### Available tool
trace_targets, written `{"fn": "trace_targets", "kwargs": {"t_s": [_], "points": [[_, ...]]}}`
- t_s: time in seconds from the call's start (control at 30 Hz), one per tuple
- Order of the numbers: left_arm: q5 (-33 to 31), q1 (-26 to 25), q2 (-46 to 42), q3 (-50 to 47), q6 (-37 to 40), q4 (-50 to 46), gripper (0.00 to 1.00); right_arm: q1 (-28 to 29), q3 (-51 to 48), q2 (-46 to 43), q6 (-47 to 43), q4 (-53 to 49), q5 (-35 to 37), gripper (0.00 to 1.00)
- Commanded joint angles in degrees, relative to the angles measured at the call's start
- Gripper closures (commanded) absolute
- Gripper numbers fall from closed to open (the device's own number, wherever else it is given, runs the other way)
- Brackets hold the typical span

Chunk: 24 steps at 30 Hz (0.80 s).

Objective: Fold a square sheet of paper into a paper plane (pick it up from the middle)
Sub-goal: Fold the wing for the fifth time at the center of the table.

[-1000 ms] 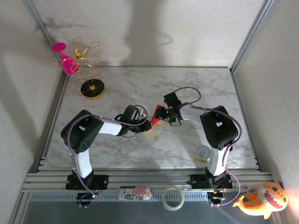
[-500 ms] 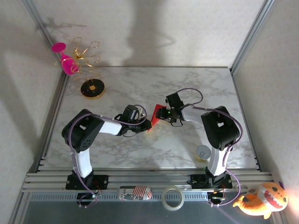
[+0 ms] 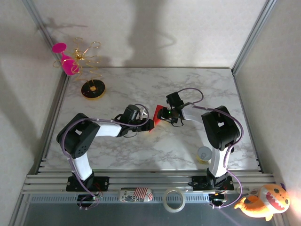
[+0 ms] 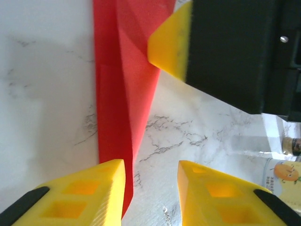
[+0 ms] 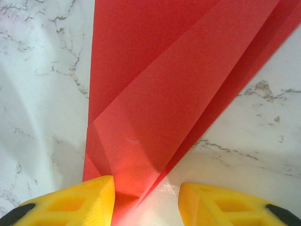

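Next, I center my left gripper over the raised crease [image 4: 130, 136] before I pinch the layers together, because the paper's narrow end [image 4: 128, 190] is against one finger of my open left gripper.
The square sheet of paper [image 3: 156, 115] is bright red and folded into a narrow, creased wedge lying on the marble table, between the two grippers. My left gripper [image 3: 145, 124] is at its near-left end. In the left wrist view the gripper [image 4: 151, 188] is open, and the paper [image 4: 120, 94] runs along the inner edge of its left finger [image 4: 89, 193]. My right gripper [image 3: 163, 114] is at the other end. In the right wrist view it [image 5: 146, 202] stands open over the paper [image 5: 164, 94], whose layered end reaches in beside the left finger [image 5: 80, 200].
A pink wine glass [image 3: 66, 59] and a gold wire stand on a black base [image 3: 92, 89] are at the back left. A small cup [image 3: 204, 154] stands by the right arm's base. A tape roll [image 3: 173, 199] and a plush toy [image 3: 263, 202] lie on the front rail.
My left gripper has opened off the paper's end, and the left arm's elbow has swung left. The right gripper narrowed slightly and edged closer over the paper.
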Motion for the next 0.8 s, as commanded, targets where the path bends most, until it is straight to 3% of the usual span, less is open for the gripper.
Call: {"fn": "trace_targets", "kwargs": {"t_s": [0.0, 0.3, 0.77], "points": [[-2.2, -1.1, -0.6, 2.1, 6.3, -1.6, 0.64, -0.2, -2.4, 8.4, 0.4, -1.6, 6.1, 0.54], [-6.3, -2.5, 2.2, 4.8, 12.7, -5.2, 0.65, -0.2, -1.9, 8.7, 0.4, -2.0, 6.0, 0.53], [-6.1, -2.5, 4.5, 5.8, 13.0, -4.8, 0.67, -0.2, -1.5, 9.0, 0.1, -2.4, 5.8, 0.53]]}}
